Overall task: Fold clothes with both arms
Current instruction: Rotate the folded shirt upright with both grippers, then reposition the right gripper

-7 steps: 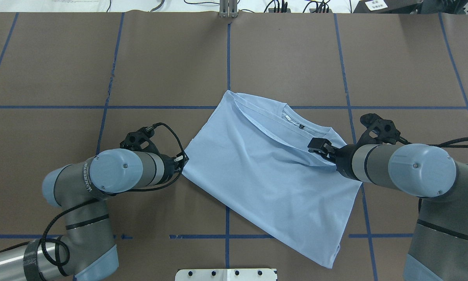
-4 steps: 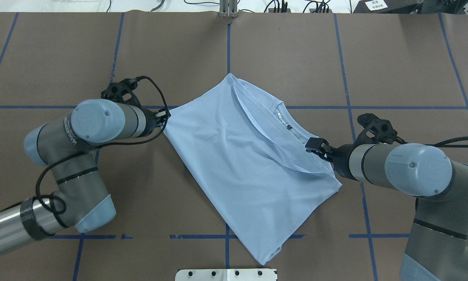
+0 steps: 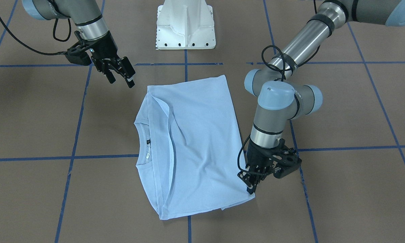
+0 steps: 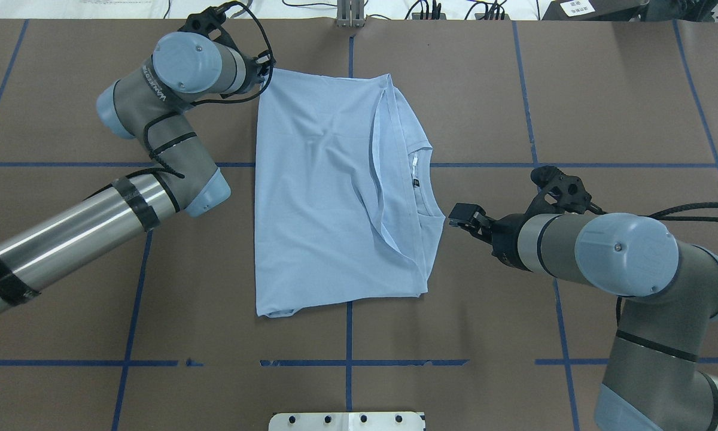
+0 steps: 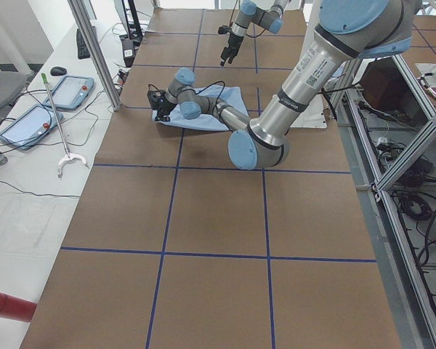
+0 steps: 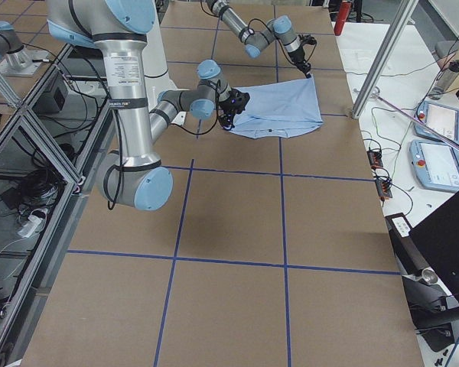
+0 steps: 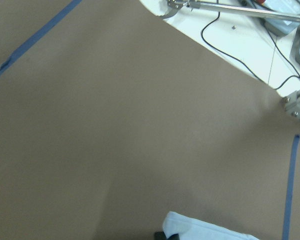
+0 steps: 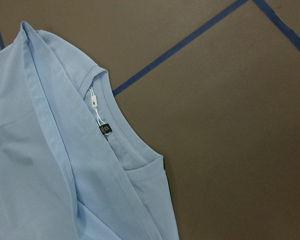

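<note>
The folded edge point(image 3: 172, 154) of the top layer curves loosely away from part of the lower layer point(image 3: 159, 150), so the folded edge will spread out over that part when the robot pulls it.
The light blue T-shirt point(image 4: 323, 197) lies folded lengthwise in a rough rectangle, flat on the brown table. Its collar and dark neck label point(image 4: 416, 181) face my right arm. The chest print is hidden. My left gripper point(image 4: 267, 72) is shut on the shirt's far left corner, close to the table's far edge. It also shows in the front view point(image 3: 250, 188), low at the cloth's corner. A scrap of blue cloth point(image 7: 205, 231) shows in the left wrist view. My right gripper point(image 4: 458, 216) is open and empty, just off the shirt's collar side. In the front view point(image 3: 121, 78) it hangs above the table.
The white pedestal base point(image 3: 185, 27) stands at the near edge between the arms. Blue tape lines point(image 4: 350, 362) grid the brown table. A metal post point(image 4: 350, 15) and cables lie along the far edge. Tablets point(image 5: 65, 91) lie on the side bench.
My left gripper has dragged the shirt's corner far across the table, swinging the shirt round until it lies square. My right gripper, earlier on the shoulder, now stands off the cloth.
</note>
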Controlling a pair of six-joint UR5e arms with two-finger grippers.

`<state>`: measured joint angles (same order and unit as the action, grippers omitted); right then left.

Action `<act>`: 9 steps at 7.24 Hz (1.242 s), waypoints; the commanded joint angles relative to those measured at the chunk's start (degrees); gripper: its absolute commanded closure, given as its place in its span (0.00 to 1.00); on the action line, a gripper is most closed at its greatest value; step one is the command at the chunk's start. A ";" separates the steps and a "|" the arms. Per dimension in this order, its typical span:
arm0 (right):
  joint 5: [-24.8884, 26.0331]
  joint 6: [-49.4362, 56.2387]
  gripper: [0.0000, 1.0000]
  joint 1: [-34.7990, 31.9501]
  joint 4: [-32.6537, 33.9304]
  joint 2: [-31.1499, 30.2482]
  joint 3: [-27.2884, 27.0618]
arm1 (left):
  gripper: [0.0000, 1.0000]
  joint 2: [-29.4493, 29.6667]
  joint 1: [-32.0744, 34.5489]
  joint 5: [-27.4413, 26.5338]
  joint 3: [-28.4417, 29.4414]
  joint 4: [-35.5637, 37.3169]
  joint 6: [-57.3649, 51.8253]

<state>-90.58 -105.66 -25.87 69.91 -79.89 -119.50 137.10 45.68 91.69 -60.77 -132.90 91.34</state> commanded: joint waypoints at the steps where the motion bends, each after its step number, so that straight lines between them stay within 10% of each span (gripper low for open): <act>1: -0.04 0.37 0.00 0.55 -0.04 3.40 2.94 | 0.72 1.68 0.82 -0.37 4.01 -3.86 -0.64; 4: 3.81 3.41 0.02 5.80 0.84 10.10 9.37 | 0.57 -8.67 -0.14 0.16 -12.59 -3.24 -0.38; 6: 6.10 21.47 0.28 7.93 0.75 12.19 12.17 | 0.57 -8.87 -1.02 0.16 -12.61 -3.15 -0.20; 9: 7.43 37.51 0.42 7.94 0.05 16.76 18.41 | 0.57 -8.87 -2.96 -0.11 -12.61 -3.15 -0.03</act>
<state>-83.50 -74.30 -17.93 70.34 -65.10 -103.47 128.26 43.30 91.67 -73.34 -136.03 91.27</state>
